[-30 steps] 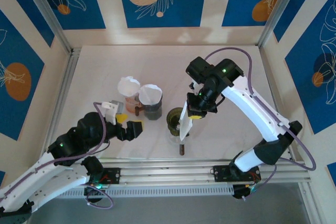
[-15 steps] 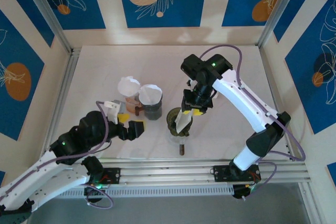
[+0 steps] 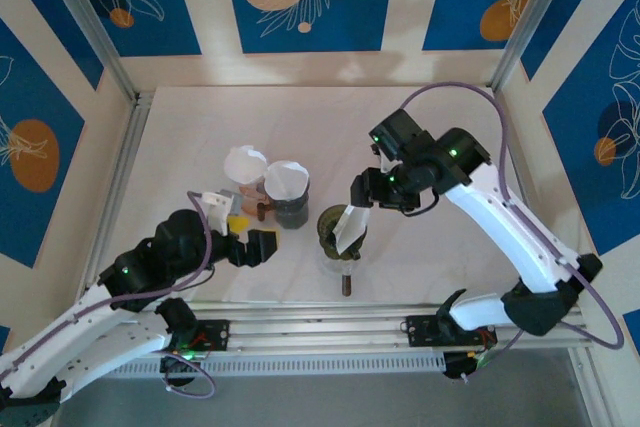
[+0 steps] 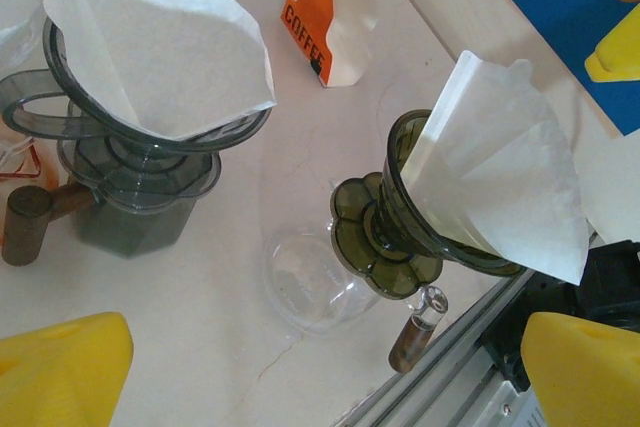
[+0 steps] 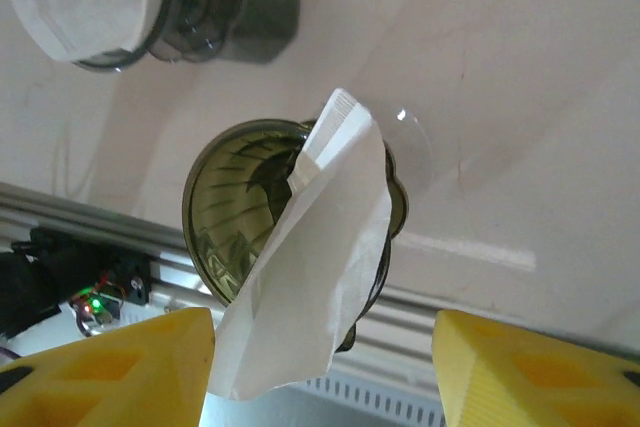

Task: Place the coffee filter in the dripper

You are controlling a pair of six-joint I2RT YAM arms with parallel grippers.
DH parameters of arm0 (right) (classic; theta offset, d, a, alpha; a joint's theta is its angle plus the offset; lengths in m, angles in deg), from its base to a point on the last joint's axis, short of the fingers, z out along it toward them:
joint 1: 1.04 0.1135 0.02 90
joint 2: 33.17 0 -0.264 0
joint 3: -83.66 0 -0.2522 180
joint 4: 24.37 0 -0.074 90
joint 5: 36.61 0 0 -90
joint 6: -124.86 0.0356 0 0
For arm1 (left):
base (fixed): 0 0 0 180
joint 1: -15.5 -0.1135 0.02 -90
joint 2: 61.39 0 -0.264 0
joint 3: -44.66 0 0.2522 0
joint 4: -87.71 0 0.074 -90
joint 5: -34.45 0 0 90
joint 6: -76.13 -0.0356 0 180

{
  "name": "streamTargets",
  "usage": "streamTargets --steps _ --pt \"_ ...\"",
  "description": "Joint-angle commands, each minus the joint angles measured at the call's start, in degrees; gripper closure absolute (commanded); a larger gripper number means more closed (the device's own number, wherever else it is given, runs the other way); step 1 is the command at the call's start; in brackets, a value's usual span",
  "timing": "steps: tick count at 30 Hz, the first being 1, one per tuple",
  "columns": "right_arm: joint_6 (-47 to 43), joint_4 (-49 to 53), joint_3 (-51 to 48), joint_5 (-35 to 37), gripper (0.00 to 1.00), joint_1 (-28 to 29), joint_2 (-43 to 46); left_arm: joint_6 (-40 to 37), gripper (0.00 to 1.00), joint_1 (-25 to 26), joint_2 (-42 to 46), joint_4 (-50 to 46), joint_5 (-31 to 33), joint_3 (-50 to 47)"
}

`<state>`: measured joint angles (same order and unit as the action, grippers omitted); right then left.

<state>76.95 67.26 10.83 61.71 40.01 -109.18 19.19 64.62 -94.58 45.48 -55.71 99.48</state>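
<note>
Next, I pinch the coffee filter by its open edge with my right gripper and spread it with my left gripper, because the coffee filter leans folded flat over the dripper's rim.
The white paper coffee filter leans flattened in the olive-green dripper, its upper part sticking out over the rim on the right side. The left wrist view has the filter standing in the dripper. My right gripper hangs open just right of the dripper; in its wrist view the filter lies between the spread yellow fingers, gripped by neither. My left gripper is open and empty, left of the dripper.
A grey dripper with a filter and a pinkish one with a filter stand at left. An orange coffee bag lies behind. The olive dripper sits on a glass server with a wooden handle. An aluminium rail runs along the front.
My right gripper lowered the filter into the olive dripper, let it go and drew back to the right. The left arm barely moved.
</note>
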Motion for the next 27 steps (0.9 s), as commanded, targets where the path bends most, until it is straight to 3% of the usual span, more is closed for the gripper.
streamTargets --steps 1,11,19,27 --pt "-0.34 -7.10 -3.48 3.88 0.39 0.72 2.96 0.56 0.00 -0.61 -0.45 3.26 -2.16 1.69" --pt "1.22 -13.21 -11.99 12.76 0.39 6.21 10.09 0.74 0.00 -0.61 -2.57 5.64 -3.88 1.67" --pt "4.97 -14.49 -17.29 13.70 0.50 10.71 10.88 0.71 0.00 -0.56 -4.29 6.93 -5.06 1.90" --pt "9.09 -14.48 -21.04 14.73 0.52 13.76 12.54 0.25 0.00 -0.55 -5.12 7.62 -5.21 2.86"
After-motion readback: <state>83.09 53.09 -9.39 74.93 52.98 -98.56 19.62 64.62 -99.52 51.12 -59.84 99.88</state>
